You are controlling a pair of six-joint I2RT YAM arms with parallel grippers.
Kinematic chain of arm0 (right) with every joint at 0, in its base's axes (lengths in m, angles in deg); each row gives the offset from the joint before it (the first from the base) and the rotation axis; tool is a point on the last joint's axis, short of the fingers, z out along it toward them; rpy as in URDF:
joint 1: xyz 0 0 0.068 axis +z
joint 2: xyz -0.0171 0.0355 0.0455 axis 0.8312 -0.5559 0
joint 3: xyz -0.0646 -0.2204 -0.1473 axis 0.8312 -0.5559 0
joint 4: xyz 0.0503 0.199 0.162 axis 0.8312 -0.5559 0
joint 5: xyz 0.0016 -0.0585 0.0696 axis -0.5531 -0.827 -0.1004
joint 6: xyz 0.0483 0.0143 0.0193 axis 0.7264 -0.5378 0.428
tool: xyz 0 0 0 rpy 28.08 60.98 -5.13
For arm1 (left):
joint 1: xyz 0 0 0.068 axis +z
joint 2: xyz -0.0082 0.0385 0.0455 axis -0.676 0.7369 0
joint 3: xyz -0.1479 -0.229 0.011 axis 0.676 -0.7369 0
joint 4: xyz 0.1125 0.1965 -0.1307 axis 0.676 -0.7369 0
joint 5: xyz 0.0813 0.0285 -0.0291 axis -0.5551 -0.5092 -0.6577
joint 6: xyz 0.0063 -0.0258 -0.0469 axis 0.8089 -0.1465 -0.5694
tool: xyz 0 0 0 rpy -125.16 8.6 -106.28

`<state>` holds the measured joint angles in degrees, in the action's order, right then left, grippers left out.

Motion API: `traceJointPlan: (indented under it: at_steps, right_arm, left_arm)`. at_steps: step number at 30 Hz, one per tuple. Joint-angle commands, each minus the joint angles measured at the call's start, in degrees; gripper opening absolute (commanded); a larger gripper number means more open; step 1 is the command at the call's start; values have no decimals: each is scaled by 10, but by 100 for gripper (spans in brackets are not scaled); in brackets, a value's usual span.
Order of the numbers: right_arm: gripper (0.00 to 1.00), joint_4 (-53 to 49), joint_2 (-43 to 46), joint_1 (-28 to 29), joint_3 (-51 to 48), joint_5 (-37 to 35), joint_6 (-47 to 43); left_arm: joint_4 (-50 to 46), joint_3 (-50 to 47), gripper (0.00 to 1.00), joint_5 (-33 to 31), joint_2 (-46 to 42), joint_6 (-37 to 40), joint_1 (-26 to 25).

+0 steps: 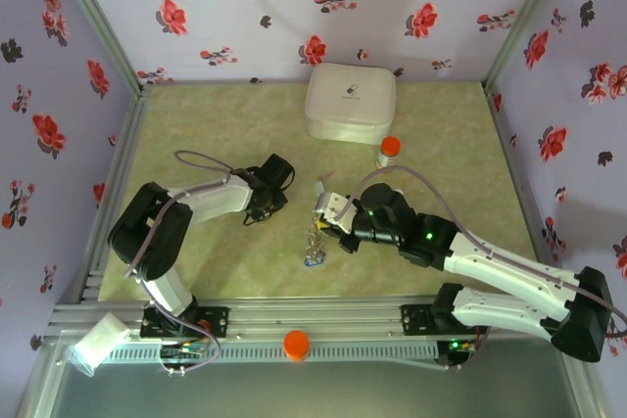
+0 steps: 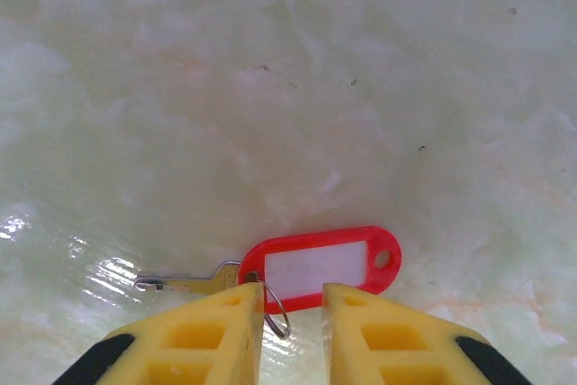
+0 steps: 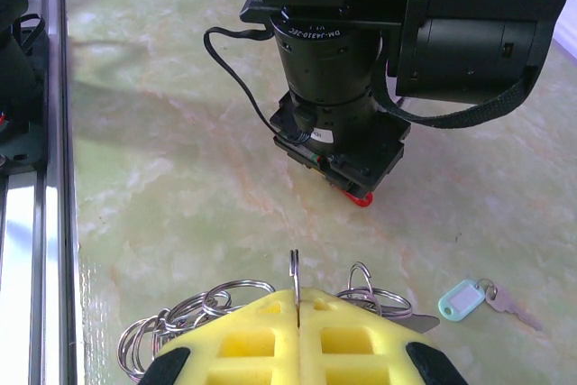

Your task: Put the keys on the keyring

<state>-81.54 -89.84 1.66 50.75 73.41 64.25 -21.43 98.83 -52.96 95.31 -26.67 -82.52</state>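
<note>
My left gripper needs to open wider, center its fingers over the ring and close, because the red tag's split ring is slanted against one of those fingers.
In the left wrist view a red key tag lies flat on the table, joined by a small split ring to a brass key. My left gripper is open. Its yellow fingers straddle the tag's near edge and the left finger touches the split ring. My right gripper is shut on the thin metal keyring, which stands edge-on above the fingertips. Several loose rings hang bunched under its fingers. A pale blue tag with a key lies to the right on the table.
A white rounded box stands at the back, with an orange-capped bottle beside it. The two grippers work close together mid-table. Flowered walls close in three sides. An orange cap sits on the front rail.
</note>
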Motion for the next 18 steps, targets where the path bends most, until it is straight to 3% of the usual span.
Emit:
traceJointPlan:
  at_steps: [1, 18]
  right_arm:
    - [0, 9, 15, 4, -2, -12, 3]
    - [0, 7, 12, 4, 1, -9, 3]
  left_arm:
    - [-8, 3, 21, -20, 7, -17, -4]
    - [-45, -2, 5, -61, -27, -17, -24]
